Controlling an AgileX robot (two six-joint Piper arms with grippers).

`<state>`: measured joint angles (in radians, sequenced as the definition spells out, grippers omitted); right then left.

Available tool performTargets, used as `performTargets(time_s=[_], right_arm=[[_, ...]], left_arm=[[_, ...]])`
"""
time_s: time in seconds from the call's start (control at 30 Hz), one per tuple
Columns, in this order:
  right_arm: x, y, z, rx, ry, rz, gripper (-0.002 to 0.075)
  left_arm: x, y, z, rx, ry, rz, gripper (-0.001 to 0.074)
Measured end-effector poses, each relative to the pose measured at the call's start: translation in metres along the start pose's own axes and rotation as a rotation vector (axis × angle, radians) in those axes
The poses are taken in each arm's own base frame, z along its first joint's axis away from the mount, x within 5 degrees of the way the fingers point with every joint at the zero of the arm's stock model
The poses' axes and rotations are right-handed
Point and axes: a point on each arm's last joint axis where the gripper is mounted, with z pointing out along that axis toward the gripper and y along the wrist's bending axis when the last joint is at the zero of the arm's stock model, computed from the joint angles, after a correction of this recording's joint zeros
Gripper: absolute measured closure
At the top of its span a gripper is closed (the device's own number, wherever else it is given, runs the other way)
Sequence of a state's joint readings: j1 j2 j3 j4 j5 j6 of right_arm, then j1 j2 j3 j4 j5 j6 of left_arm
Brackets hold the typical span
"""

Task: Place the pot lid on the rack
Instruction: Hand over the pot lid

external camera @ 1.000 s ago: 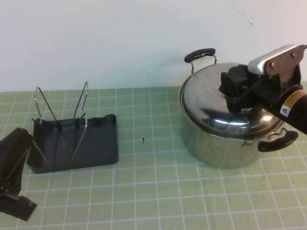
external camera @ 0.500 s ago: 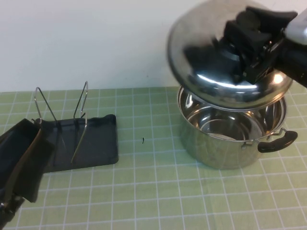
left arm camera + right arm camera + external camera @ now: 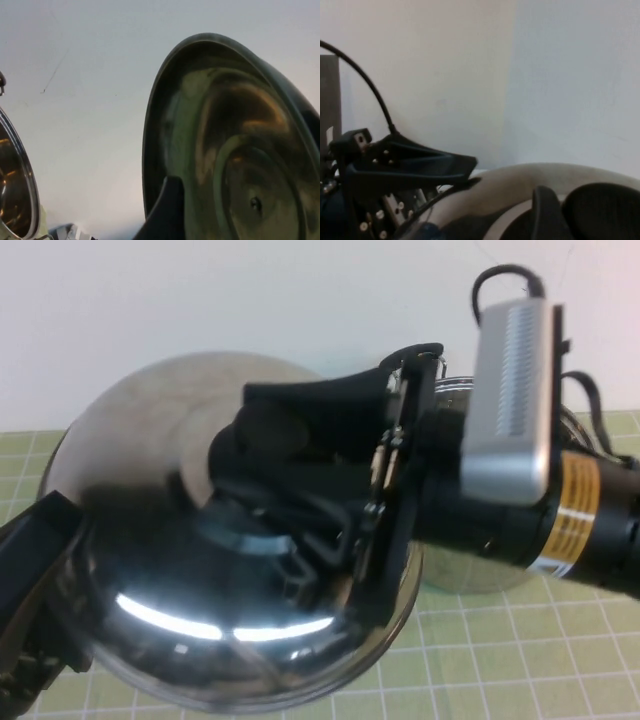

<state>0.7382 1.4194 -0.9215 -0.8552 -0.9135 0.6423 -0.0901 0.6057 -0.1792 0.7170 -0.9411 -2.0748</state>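
My right gripper is holding the tilted pot lid by its knob (image 3: 270, 430). My left gripper should take the lid's rim (image 3: 88, 642) and stand the lid upright in the rack.
The pot lid (image 3: 140, 470) hangs in the air, tilted, and fills the left and middle of the high view. My right gripper (image 3: 272, 445) is shut on its black knob (image 3: 605, 210); one of its fingers (image 3: 545, 215) sits beside the knob. The lid's domed top (image 3: 520, 180) shows in the right wrist view. My left gripper (image 3: 28, 575) is open at the lower left, against the lid's rim. Its one visible finger (image 3: 167, 210) lies in front of the lid's underside (image 3: 215, 125). The rack is hidden behind the lid.
The open steel pot (image 3: 470, 578) stands behind and under my right arm, one black handle (image 3: 420, 352) sticking up above it. Its rim also shows in the left wrist view (image 3: 17, 190). The green grid mat (image 3: 520, 660) shows at the lower right.
My right gripper has lifted the lid off the pot and carried it up and to the left, over the rack's side. My left gripper has risen towards the lid's rim.
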Motion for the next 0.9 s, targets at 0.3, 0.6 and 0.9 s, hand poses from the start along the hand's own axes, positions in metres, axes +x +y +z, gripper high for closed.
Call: performTargets(time_s=[0.3,0.6,0.9], right_arm=[[0.010,0.013,0.011,-0.023,0.027,-0.040,0.0379],[0.022,0.012,0.018,-0.057,-0.025,0.013,0.0379],[0.019,0.011,0.019,-0.043,-0.072,0.034,0.0288]], left_arm=[[0.006,-0.001,0.000,0.012,0.068,0.040,0.0239],[0.009,-0.008,0.000,0.081,0.096,0.107,0.0590],[0.011,-0.009,0.000,0.087,0.122,0.151,0.0645]])
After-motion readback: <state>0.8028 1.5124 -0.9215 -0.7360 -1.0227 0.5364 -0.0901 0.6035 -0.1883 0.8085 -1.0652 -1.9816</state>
